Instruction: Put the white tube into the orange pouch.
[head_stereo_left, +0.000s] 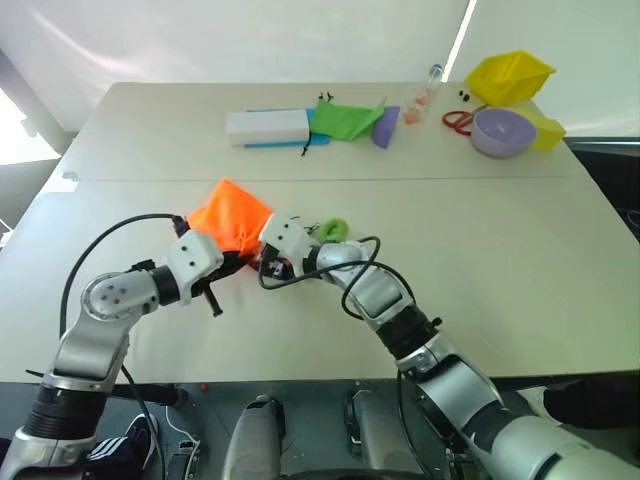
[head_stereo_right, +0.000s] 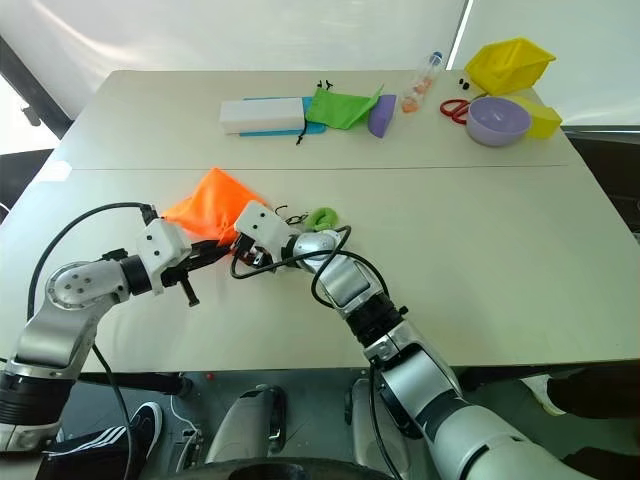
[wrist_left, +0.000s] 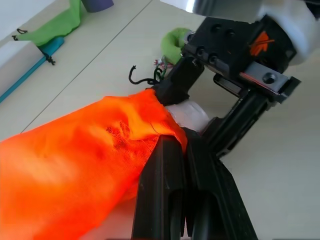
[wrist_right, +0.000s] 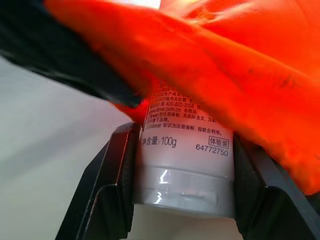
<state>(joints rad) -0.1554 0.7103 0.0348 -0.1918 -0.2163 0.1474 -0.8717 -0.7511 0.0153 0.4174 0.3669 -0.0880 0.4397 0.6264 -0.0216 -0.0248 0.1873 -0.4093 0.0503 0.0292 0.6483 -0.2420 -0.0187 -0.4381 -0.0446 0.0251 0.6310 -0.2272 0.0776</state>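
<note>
My right gripper should keep pushing the tube's cap end (wrist_right: 185, 192) inward until it is close to the orange pouch's raised rim and then let go, because the white tube's far end (wrist_right: 172, 95) is under that rim.
The orange pouch (head_stereo_left: 228, 213) lies on the table's near left half, its mouth turned toward my arms. My left gripper (wrist_left: 175, 142) is shut on the pouch's rim fabric and holds the mouth up. My right gripper (wrist_right: 184, 200) is shut on the white tube (wrist_right: 182, 165) at its cap end, one black finger (wrist_right: 112, 190) on each side. The tube's far end is under the orange fabric, inside the mouth. In the left wrist view the white tube (wrist_left: 191, 114) shows just past the rim. The pouch's green ring (head_stereo_left: 333, 229) and dark cord (wrist_left: 140, 80) lie beside my right wrist.
Along the far edge stand a long white box (head_stereo_left: 268, 127) on a blue sheet, a green pouch (head_stereo_left: 345, 120), a purple block (head_stereo_left: 386, 126), a clear bottle (head_stereo_left: 425, 95), red scissors (head_stereo_left: 457, 121), a purple bowl (head_stereo_left: 502, 131) and a yellow box (head_stereo_left: 510, 75).
</note>
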